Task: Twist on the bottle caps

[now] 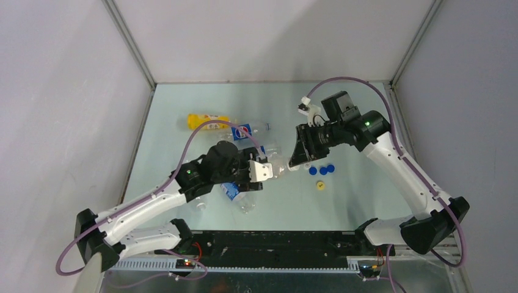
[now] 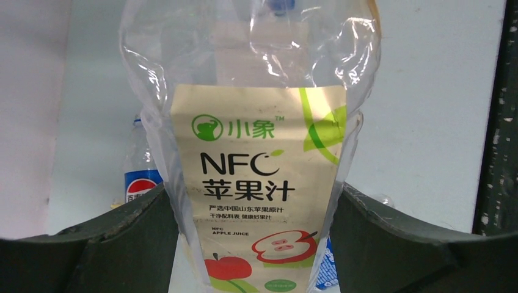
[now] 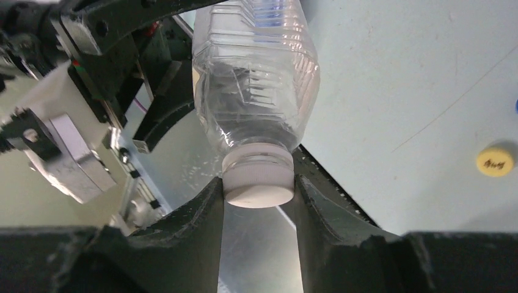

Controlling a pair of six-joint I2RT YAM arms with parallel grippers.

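Note:
My right gripper should open, back away and take the white cap (image 3: 258,182) head-on, in line with the bottle, before twisting, since the bottle's neck (image 3: 259,137) slants across that gripper.
My left gripper (image 1: 259,171) is shut on a clear bottle with a yellowish apple-juice label (image 2: 256,183) and holds it above the table, neck toward the right arm; it shows as a clear body in the top view (image 1: 278,163). My right gripper (image 1: 299,160) is shut on the white cap (image 3: 258,186), which sits on that bottle's neck (image 3: 256,160). Three blue caps (image 1: 322,170) and a yellow cap (image 1: 320,186) lie on the table just right of the grippers. The yellow cap also shows in the right wrist view (image 3: 495,162).
A yellow-orange bottle (image 1: 206,121) and a blue-labelled bottle (image 1: 247,131) lie at the back. Another blue-labelled bottle (image 1: 235,194) lies under my left arm. The table's side walls (image 1: 137,140) rise on both sides.

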